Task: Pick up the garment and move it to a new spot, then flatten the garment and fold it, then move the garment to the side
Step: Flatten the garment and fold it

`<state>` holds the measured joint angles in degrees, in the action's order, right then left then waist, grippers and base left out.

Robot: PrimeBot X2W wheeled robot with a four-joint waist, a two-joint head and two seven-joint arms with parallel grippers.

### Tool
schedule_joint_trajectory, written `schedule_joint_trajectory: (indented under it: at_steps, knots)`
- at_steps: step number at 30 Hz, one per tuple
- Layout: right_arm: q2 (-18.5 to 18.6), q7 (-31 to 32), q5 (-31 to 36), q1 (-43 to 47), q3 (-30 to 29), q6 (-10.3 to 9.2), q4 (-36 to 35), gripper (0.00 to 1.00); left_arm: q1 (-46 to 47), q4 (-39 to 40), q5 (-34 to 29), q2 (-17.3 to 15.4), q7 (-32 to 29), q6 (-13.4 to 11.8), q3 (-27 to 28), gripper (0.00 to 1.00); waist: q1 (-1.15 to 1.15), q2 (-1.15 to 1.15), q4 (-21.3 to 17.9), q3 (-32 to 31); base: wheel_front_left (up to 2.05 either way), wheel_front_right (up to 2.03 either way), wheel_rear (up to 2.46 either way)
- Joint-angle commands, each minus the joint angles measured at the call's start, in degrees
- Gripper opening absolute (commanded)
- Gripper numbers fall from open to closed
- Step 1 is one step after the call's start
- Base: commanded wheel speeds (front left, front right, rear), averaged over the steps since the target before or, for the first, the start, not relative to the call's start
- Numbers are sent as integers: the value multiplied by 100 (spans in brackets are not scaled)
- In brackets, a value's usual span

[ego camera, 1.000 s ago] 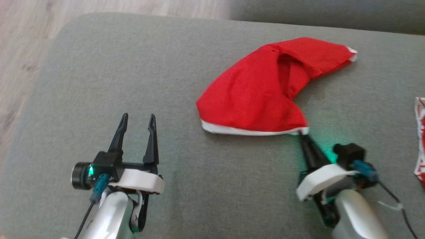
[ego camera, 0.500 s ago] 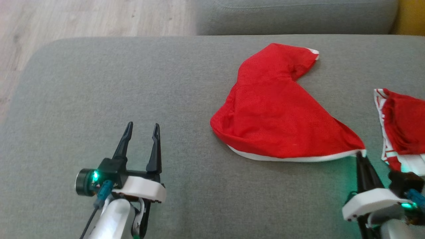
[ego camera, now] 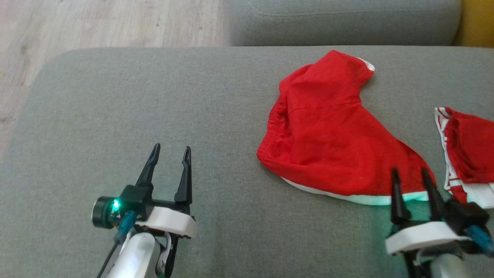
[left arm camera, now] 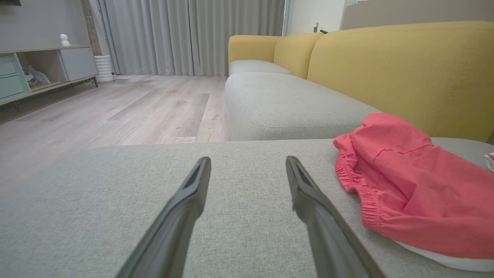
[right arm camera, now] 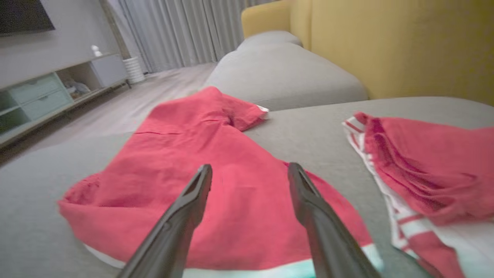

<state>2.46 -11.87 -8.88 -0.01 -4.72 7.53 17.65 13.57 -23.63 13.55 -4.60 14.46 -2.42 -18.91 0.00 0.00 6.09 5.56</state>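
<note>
The white stripe (ego camera: 324, 192) goes from the gathered waistband along the garment's near edge (ego camera: 324, 136). The garment will hang limp below that edge when I lift it.
The garment (ego camera: 332, 146) is a pair of red shorts with a white hem, lying crumpled on the grey sofa cushion (ego camera: 216, 96). My right gripper (ego camera: 409, 172) is open, with its fingers standing over the garment's near right corner and hem and nothing gripped. In the right wrist view the garment (right arm camera: 200, 154) spreads beneath and beyond the open right gripper (right arm camera: 250, 166). My left gripper (ego camera: 171, 148) is open above bare cushion, well to the left of the garment. The left wrist view has the garment (left arm camera: 405, 185) to the right of the left gripper (left arm camera: 247, 160).
A second red and white striped garment (ego camera: 467, 154) lies just right of the shorts, also seen as the striped garment (right arm camera: 424, 170). A yellow backrest (left arm camera: 405, 69) runs along the right, another grey cushion (left arm camera: 285, 100) lies beyond, and wood floor (ego camera: 96, 23) borders the left.
My right gripper has opened and let go of the garment's hem corner, which now lies slack on the cushion. The head view has shifted. The left gripper stays open.
</note>
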Motion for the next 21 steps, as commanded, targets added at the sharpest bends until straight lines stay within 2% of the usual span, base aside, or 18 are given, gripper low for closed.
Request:
schedule_joint_trajectory:
  at_steps: [1,8,11,15,17,21]
  knots:
    - [42,-140,-95,-185,352,-4,-280,100,74,180,-35,-19,53,20,166,100,0,0,38,-7,0,0,0]
    - [42,-268,-109,-272,1776,-4,-508,100,99,211,-51,25,53,42,136,100,0,0,340,95,0,0,0]
    - [42,50,61,-603,2233,-4,-285,100,137,208,-48,47,53,46,120,100,0,0,482,196,0,0,0]
    - [42,630,196,-1118,2526,-4,231,100,199,177,-38,79,53,61,87,100,0,0,701,316,0,0,0]
    - [42,775,56,-1347,2597,-4,498,100,238,151,-27,97,53,75,53,100,0,0,830,370,0,0,0]
    - [42,902,228,-1741,2640,-4,1100,100,294,134,-3,127,53,76,1,100,0,0,1030,455,0,0,0]
